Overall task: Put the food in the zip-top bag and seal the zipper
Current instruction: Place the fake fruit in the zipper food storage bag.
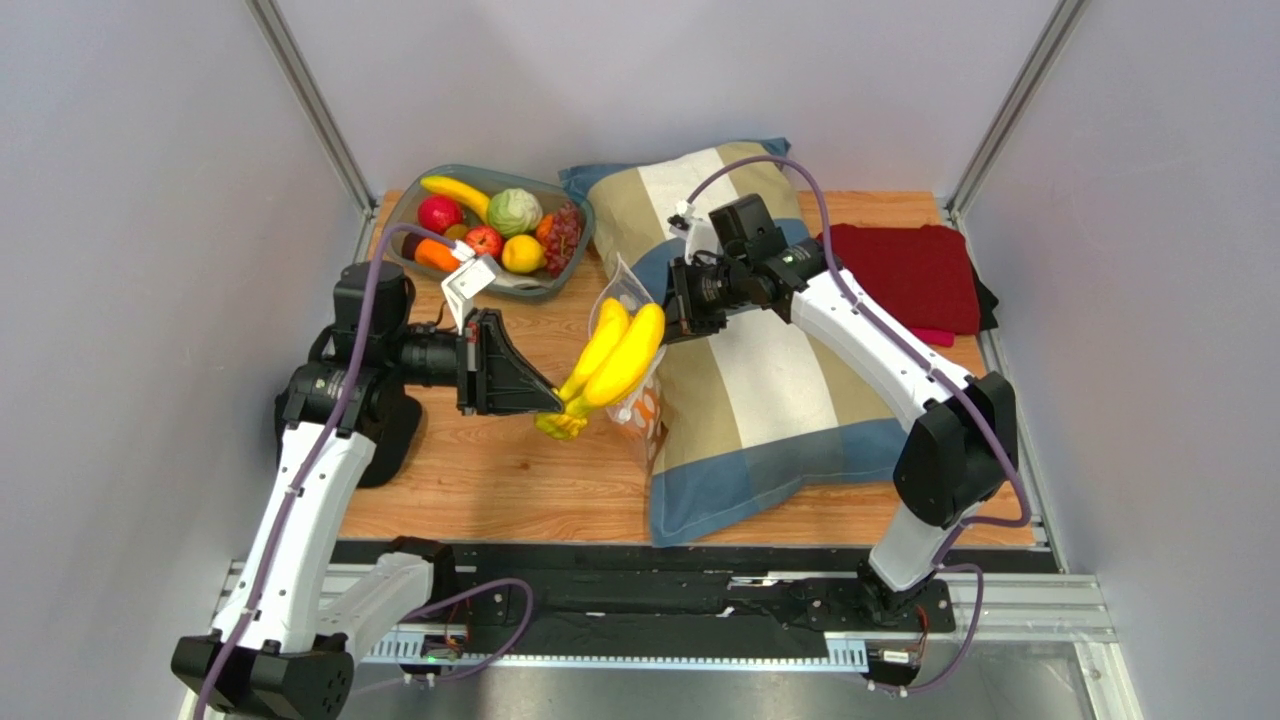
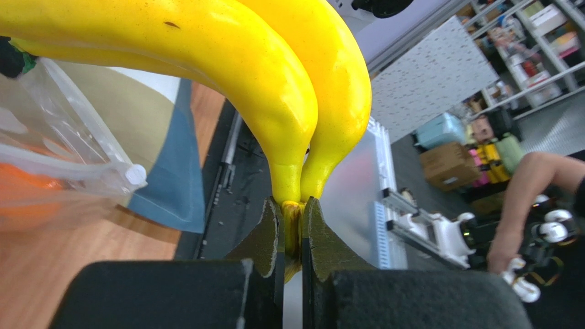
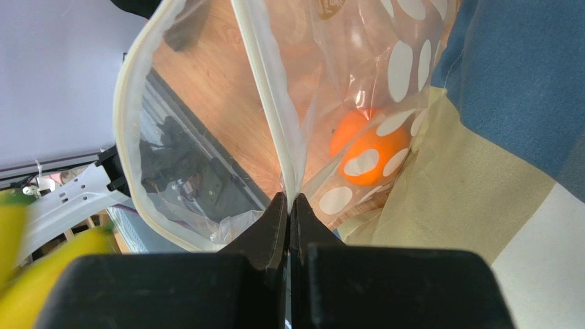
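The bananas are gripped by the stem and their free tips [image 1: 648, 321] point at the open bag opening [image 1: 619, 284], so the robot's left gripper should keep moving inward and let go inside.
My left gripper [image 1: 550, 402] [image 2: 293, 226] is shut on the stem of a bunch of yellow bananas [image 1: 616, 354] [image 2: 274, 75], held in the air just left of the zip-top bag [image 1: 637, 393]. My right gripper [image 1: 672, 305] [image 3: 290, 205] is shut on the bag's mouth edge, on the zipper strip [image 3: 271, 103], holding the mouth open. The clear dotted bag [image 3: 384, 82] hangs against the pillow with an orange [image 3: 367, 154] inside. The grey bowl [image 1: 571, 255] at the back holds a banana [image 1: 455, 194], cabbage [image 1: 514, 210], apples [image 1: 439, 213], lemon [image 1: 522, 252] and grapes [image 1: 561, 234].
A striped blue and beige pillow [image 1: 766, 375] lies on the wooden table [image 1: 451, 480] under the right arm. A dark red cloth [image 1: 909, 273] lies at the back right. Grey walls close in the left and right sides.
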`<state>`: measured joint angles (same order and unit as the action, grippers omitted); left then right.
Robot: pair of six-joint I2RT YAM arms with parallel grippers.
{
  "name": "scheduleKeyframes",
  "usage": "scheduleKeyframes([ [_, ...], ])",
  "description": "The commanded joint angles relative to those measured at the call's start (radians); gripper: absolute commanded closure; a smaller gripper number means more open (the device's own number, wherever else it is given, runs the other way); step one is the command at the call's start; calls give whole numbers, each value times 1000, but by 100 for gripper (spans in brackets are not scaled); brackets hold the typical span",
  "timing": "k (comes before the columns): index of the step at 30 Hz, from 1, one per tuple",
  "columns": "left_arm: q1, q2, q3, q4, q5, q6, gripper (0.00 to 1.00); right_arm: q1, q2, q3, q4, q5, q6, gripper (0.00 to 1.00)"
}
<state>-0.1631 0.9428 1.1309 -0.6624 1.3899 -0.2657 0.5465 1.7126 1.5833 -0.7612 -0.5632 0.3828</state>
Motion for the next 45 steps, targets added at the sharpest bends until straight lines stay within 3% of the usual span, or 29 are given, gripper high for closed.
scheduleKeyframes([
  [1,-24,16,-37,3,41,-128,100,7,-64,-12,42,-35,-44,100],
  [4,-39,19,-62,12,34,-138,100,15,-76,-25,45,-40,-51,100],
  [12,-38,30,-140,195,-77,-385,100,23,-85,-19,42,-37,-51,100],
  [17,-38,33,-164,201,-160,-498,100,23,-94,-23,42,-20,-50,100],
  [18,-38,34,-158,173,-228,-545,100,23,-99,-23,45,-20,-50,100],
  [36,-56,275,39,55,-520,-754,99,35,-76,-3,63,-63,-22,100],
  [41,-101,346,128,-34,-603,-791,88,35,-67,7,68,-57,-12,100],
  [42,-107,355,154,-57,-614,-799,77,33,-64,9,66,-56,-13,100],
  [43,-107,359,165,-71,-624,-805,61,33,-64,12,66,-53,-12,100],
  [45,-107,370,188,-75,-624,-805,51,33,-59,12,65,-43,-10,100],
])
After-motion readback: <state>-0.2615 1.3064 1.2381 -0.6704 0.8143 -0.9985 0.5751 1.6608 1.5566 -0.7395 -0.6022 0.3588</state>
